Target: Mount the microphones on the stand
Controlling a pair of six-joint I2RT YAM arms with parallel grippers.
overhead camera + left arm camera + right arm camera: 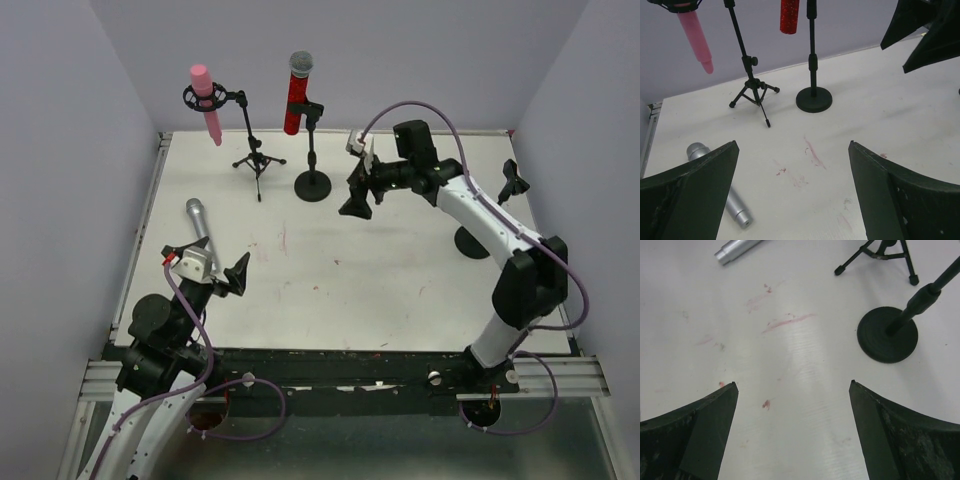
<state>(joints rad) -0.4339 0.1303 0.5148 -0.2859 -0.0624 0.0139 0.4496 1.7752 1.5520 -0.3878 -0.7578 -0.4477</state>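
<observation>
My right gripper is open and the stand with the empty clip (pixel 514 180) is upright and clear of neighbours, so it should keep moving to its pole (pixel 503 197) until the fingers are on either side of it.
The pink microphone (pixel 205 100) hangs in the shock mount of the tripod stand (pixel 258 160) at the back; it also shows in the left wrist view (pixel 697 40). The red microphone (pixel 296 95) with a silver mesh head sits in the clip of the round-base stand (pixel 312 185). The silver-grey microphone (pixel 198 222) lies flat on the table at the left, and shows in the left wrist view (pixel 737 210). My left gripper (pixel 205 260) is open and empty just right of it (pixel 792 150). My right gripper (pixel 356 190) is open and empty beside the round-base stand (pixel 792 387).
A third stand with a round base (pixel 470 242) and an empty clip (pixel 512 180) stands at the right, behind my right arm. The white table (pixel 330 290) has faint red smears. Grey walls close in the back and sides.
</observation>
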